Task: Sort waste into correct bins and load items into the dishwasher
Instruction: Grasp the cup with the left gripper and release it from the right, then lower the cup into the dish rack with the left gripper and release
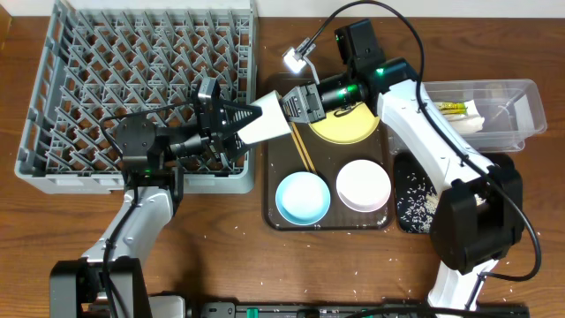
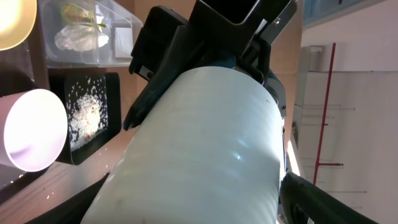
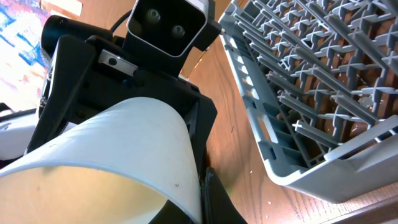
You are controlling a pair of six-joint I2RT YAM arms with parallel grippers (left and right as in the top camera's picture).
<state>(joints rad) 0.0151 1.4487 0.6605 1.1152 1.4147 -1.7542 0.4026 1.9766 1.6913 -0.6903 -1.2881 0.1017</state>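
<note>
The small white cup's rim [image 1: 281,114] is still in my right gripper, so my right gripper should open and move away before my left gripper, which holds the cup's base, loads the grey dish rack [image 1: 226,164].
The small white cup [image 1: 265,121] hangs on its side in the air between the grey dish rack [image 1: 141,79] and the brown serving tray [image 1: 281,219]. My left gripper [image 1: 237,124] is shut on its base end, and the cup fills the left wrist view [image 2: 205,149]. My right gripper [image 1: 298,106] grips the cup's rim, with one finger against the wall in the right wrist view [image 3: 124,149]. The yellow plate [image 1: 349,125], chopsticks [image 1: 303,146], light blue bowl [image 1: 303,196] and white bowl [image 1: 363,185] sit on the serving tray.
The clear tub [image 1: 516,97] at the right holds the green-and-yellow wrapper [image 1: 453,108] and white paper [image 1: 468,124]. The black tray [image 1: 404,168] beside it holds rice [image 1: 413,201]. Stray grains lie on the table in front. The rack's corner shows in the right wrist view [image 3: 311,93].
</note>
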